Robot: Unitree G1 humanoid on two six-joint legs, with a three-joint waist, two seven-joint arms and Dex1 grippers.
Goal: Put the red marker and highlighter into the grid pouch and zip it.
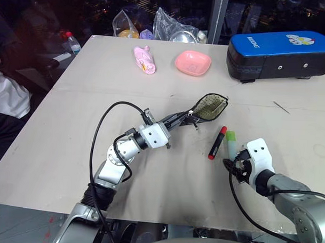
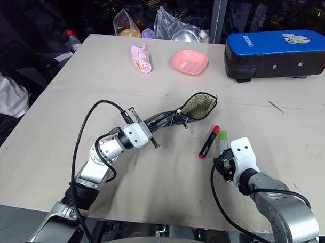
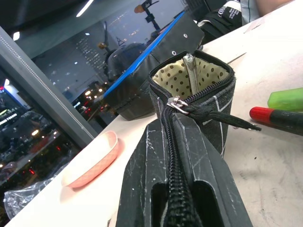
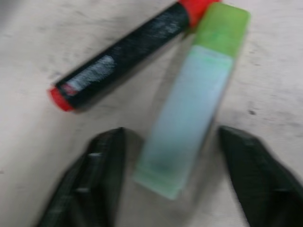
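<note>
My other gripper should draw the zipper pull (image 1: 191,113) away from my left gripper, and the grid pouch (image 1: 206,110) will close, because the zipper pull sits where the pouch's gaping opening begins.
The grid pouch (image 1: 208,107) is held up off the table with its mouth open toward the blue case, showing a dotted yellow lining (image 3: 182,78). My left gripper (image 1: 183,120) is shut on the pouch's zipper edge, with the zipper running between its fingers (image 3: 142,184). The red marker (image 1: 217,142) lies to the right of the pouch. Right beside it, touching at the far ends, lies the pale green highlighter (image 1: 231,138). My right gripper (image 4: 171,135) is open and low over the table. Its fingers (image 4: 94,179) straddle the highlighter's near end (image 4: 189,113) without touching it.
A blue-and-black case (image 1: 279,55) stands at the back right. A pink dish (image 1: 193,63) and a pink toy (image 1: 145,58) sit at the back centre, with plastic bags (image 1: 174,27) behind them. The table's front edge (image 1: 164,217) is close below my arms.
</note>
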